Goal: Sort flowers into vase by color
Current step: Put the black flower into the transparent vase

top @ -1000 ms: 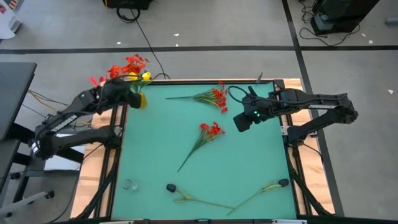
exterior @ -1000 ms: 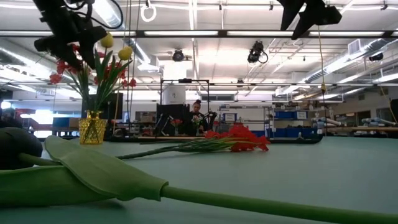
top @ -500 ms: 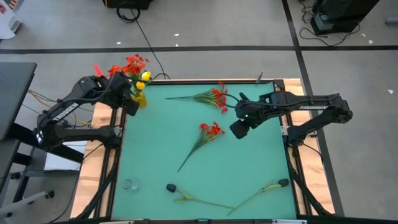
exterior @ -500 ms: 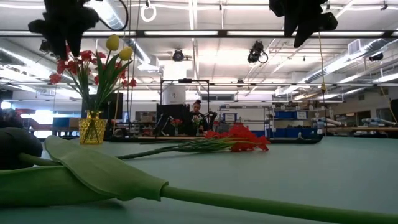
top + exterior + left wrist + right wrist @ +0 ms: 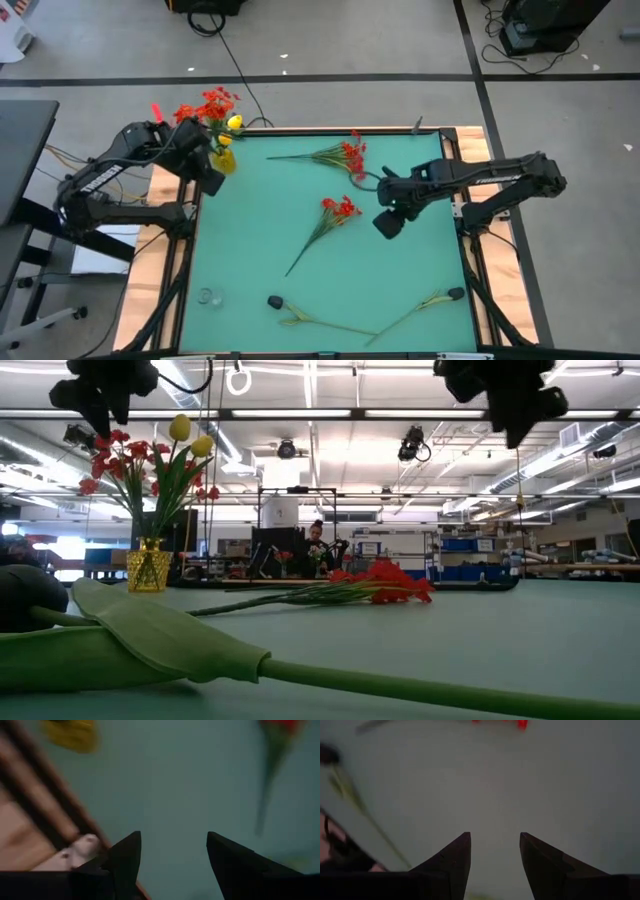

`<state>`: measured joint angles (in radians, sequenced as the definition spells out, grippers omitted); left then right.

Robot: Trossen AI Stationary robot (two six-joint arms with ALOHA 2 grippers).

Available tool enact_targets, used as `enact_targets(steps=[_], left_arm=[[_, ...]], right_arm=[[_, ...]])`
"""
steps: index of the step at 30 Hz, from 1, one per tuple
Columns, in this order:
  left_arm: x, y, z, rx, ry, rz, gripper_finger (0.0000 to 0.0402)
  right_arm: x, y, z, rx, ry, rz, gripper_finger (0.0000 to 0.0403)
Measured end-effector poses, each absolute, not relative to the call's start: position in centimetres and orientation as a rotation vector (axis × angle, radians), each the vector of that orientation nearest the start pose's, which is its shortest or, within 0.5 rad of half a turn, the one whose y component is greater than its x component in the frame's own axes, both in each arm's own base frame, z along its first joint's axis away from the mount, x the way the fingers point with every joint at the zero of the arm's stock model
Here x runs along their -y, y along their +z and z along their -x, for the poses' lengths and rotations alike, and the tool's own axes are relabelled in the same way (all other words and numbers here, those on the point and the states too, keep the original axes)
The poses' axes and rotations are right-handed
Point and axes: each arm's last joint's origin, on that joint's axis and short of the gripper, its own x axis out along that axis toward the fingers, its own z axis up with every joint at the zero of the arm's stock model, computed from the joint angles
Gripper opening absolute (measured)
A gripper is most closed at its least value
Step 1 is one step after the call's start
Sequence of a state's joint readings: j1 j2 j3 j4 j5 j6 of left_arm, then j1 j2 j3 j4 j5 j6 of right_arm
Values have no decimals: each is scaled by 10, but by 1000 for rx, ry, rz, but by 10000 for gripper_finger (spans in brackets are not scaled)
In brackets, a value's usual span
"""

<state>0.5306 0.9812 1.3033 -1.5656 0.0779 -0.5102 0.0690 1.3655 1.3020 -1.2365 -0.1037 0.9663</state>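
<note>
My right gripper keeps reaching down for the nearer stem, its leafy part (image 5: 432, 300) clear of the other stem, until my fingers close below its dark end.
A small yellow vase (image 5: 225, 160) (image 5: 148, 567) stands on the green mat's far left corner, holding red blossoms (image 5: 205, 105) (image 5: 115, 460) and two yellow tulips (image 5: 233, 123) (image 5: 190, 438). One red spray (image 5: 340, 155) lies flat at the far middle. A second red spray (image 5: 335, 212) (image 5: 380, 585) lies flat mid-table. My left gripper (image 5: 212, 180) (image 5: 172, 850) hangs open just near of the vase, pointing down, with nothing between its fingers. My right gripper (image 5: 388, 222) (image 5: 495, 847) hangs open above the mat, right of the second spray, also with nothing in it.
Two long green leafy stems (image 5: 330, 322) (image 5: 420, 305) with dark ends lie along the near edge; one fills the low view's foreground (image 5: 170, 640). A small clear object (image 5: 207, 296) sits near left. Wooden table rails (image 5: 165, 250) border the mat.
My left gripper has risen away from the flowers in the vase, come a little toward the near edge and tipped to point down. My right gripper has moved toward the near edge and down, beside the mid-table red spray. No flower lying on the mat has moved, but one yellow tulip in the vase has shifted a little.
</note>
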Motion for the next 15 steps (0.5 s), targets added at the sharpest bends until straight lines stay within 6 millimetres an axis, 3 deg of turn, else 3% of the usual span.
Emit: enact_targets(steps=[10,15], left_arm=[[-24,371,-122,-1116,199,856,231],[-4,376,-136,-1057,35,780,231]], right_arm=[[-71,281,-226,-1501,-237,-791,178],[-106,265,-214,-1527,-62,-594,178]])
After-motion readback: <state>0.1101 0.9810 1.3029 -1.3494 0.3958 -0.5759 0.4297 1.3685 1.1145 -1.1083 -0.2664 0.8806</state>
